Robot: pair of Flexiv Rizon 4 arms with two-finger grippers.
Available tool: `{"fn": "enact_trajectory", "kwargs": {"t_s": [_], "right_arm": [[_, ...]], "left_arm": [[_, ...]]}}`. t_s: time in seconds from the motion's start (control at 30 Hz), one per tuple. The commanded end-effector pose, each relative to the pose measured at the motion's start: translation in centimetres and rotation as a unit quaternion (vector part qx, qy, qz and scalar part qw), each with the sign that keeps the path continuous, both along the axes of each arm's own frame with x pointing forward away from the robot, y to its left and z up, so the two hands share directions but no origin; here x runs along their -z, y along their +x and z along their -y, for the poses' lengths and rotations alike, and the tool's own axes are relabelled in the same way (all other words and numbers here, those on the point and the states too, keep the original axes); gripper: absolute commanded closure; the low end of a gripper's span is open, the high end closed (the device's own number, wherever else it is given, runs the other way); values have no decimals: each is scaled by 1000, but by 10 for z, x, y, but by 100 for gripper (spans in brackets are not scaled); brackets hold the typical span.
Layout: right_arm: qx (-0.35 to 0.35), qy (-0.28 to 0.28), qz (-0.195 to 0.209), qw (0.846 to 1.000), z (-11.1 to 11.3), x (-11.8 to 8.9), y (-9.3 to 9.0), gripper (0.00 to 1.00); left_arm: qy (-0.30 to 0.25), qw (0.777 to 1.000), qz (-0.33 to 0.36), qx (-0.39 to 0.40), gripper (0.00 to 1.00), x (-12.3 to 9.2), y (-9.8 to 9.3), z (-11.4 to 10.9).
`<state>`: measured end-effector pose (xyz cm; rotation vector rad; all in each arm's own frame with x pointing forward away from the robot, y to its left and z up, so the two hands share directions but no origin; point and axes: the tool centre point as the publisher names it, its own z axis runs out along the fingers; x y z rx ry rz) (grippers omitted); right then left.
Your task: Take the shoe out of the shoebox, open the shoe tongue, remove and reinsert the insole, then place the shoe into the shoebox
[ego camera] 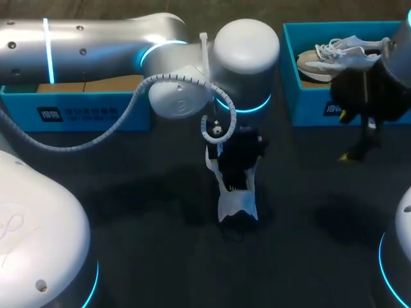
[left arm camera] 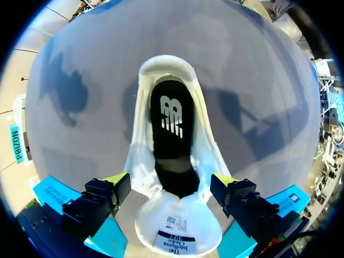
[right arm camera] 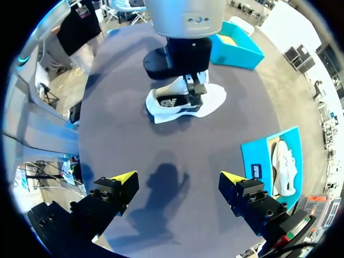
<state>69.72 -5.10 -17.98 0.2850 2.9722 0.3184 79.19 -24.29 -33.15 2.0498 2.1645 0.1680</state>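
Note:
The tongue (left arm camera: 177, 224) is folded back with its printed lining (left arm camera: 176, 242) facing up, so it will flop over and cover the front of the insole when I lift it.
A white shoe (ego camera: 235, 205) (left arm camera: 207, 145) lies on the dark table in the middle, its tongue (left arm camera: 177, 231) folded back. The black insole (left arm camera: 172, 123) lies inside it, logo up. My left gripper (ego camera: 236, 168) (left arm camera: 171, 183) hangs open just above the shoe's mouth, one finger to each side of it, holding nothing. My right gripper (ego camera: 345, 136) (right arm camera: 178, 177) is open and empty over bare table, in front of the blue shoebox (ego camera: 308, 109) (right arm camera: 252, 153) at the back right. In the right wrist view the shoe (right arm camera: 212, 102) lies ahead under the left gripper (right arm camera: 191, 88).
A second white shoe (ego camera: 334, 56) (right arm camera: 284, 166) lies inside the shoebox. Another flat blue box (ego camera: 90, 112) (right arm camera: 236, 51) stands at the back left, partly hidden by my left arm. Bare table surrounds the shoe.

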Motion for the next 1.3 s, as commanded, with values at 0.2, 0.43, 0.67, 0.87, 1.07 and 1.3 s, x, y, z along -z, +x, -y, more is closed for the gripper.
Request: {"fn": "enact_trajectory", "kwargs": {"t_s": [0.2, 0.43, 0.67, 0.87, 1.07, 1.3], "right_arm": [[-3, 8, 20, 1000, 15, -9, -16, 0], [-5, 10, 20, 1000, 14, -9, -14, 0], [-5, 10, 20, 1000, 14, -9, -14, 0], [-5, 10, 20, 1000, 14, -9, -14, 0], [-5, 10, 20, 1000, 14, -9, -14, 0], [-5, 10, 20, 1000, 14, -9, -14, 0]], "left_arm": [[-14, 1000, -5, 7, 0, -44, 7, -10], [10, 999, -27, 15, 0, -75, 15, -8], [20, 998, -55, 25, 0, -97, 33, -1], [23, 998, -58, 31, 0, -111, 47, 6], [30, 998, -50, 22, 11, -111, 62, 8], [26, 998, -56, 4, 22, -103, 93, 0]]}}
